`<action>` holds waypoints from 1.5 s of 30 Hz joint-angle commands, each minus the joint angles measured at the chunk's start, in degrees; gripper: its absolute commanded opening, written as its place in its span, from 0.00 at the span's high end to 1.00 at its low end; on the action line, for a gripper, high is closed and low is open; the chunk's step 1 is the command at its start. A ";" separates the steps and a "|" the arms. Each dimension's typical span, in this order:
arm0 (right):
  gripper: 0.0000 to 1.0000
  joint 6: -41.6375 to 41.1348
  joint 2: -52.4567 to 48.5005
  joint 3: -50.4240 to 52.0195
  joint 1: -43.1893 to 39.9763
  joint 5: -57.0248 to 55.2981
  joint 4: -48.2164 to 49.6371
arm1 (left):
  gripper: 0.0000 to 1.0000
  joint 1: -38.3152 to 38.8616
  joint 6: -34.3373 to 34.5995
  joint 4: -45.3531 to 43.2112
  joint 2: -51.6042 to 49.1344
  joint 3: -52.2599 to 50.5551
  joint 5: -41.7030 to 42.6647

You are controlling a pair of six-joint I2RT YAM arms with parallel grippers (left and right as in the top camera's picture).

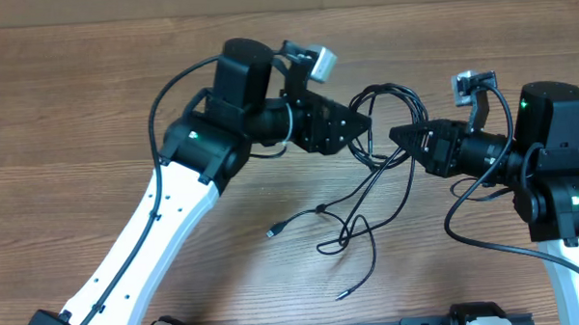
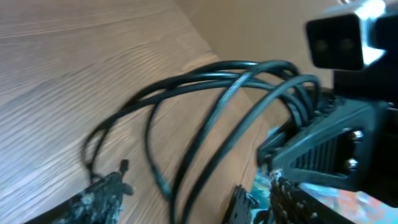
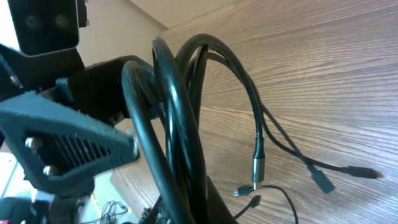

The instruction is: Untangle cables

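Note:
My right gripper is pinching the cable loops in one bunch [image 3: 177, 102]. My left gripper should hold the loops [image 1: 357, 104] while my right gripper opens and takes hold again of pieces of the cable nearby.
The cables [image 1: 389, 106] are thin black cords in a tangle lifted between my two grippers. Loose strands trail down onto the table to a silver-tipped plug [image 1: 273, 233] and a thin end [image 1: 341, 296]. My left gripper [image 1: 364, 129] is open, and in the left wrist view several strands [image 2: 205, 93] run between its spread fingers [image 2: 174, 205]. My right gripper [image 1: 397, 135] faces it from the right. In the right wrist view it [image 3: 193, 208] is shut on a bundle of loops [image 3: 177, 118], and plugs [image 3: 258, 165] hang over the wood.
The wooden table [image 1: 95, 111] lies under both arms. The left arm's white link [image 1: 148, 245] crosses the front left. The right arm's forearm and wrist are at the right edge. Thicker robot wiring [image 1: 171, 89] loops beside the left arm.

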State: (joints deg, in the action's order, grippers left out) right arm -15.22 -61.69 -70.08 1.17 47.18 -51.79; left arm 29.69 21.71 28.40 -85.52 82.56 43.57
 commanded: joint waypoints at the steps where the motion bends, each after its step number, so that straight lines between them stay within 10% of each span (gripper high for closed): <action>1: 0.96 -0.44 0.17 -0.44 -0.17 3.61 0.57 | 0.27 2.05 0.20 -1.25 -0.35 0.74 1.03; 3: 0.96 -0.42 0.17 -0.44 -0.17 3.96 0.57 | 0.34 2.34 0.26 -1.49 -0.35 0.74 1.05; 7: 0.96 -0.39 0.17 -0.44 -0.17 3.93 0.31 | 0.90 2.49 1.70 -1.49 -0.35 0.74 1.05; 11: 0.95 0.50 0.15 -0.44 -0.17 3.54 0.13 | 0.96 2.49 1.70 -1.46 -0.35 0.74 1.31; 14: 0.60 0.50 0.17 -0.44 -0.17 -1.14 -1.49 | 0.96 2.47 1.31 -1.44 -0.35 0.74 1.18; 16: 0.09 0.66 0.15 -0.44 -0.17 -7.26 -3.65 | 0.96 2.47 0.09 -1.27 -0.33 0.74 -0.57; 18: 0.00 0.66 0.17 -0.44 -0.17 -12.24 -5.25 | 0.96 2.47 0.09 -0.22 -0.33 0.74 -4.09; 29: 0.00 4.55 0.17 -0.44 -0.17 -20.76 -7.10 | 0.96 2.49 -11.43 1.38 -0.31 0.74 -1.33; 35: 0.22 11.30 0.17 -0.44 -0.17 -20.09 -7.80 | 0.96 2.51 -11.43 1.16 -0.31 0.74 0.79; 45: 0.25 15.98 0.15 -0.44 -0.17 -11.02 -7.17 | 0.96 4.20 -5.73 -1.55 -0.31 0.74 1.51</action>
State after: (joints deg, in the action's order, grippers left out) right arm -1.26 -61.69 -70.08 1.15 33.43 -59.55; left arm 32.51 12.62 28.95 -85.52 82.56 43.11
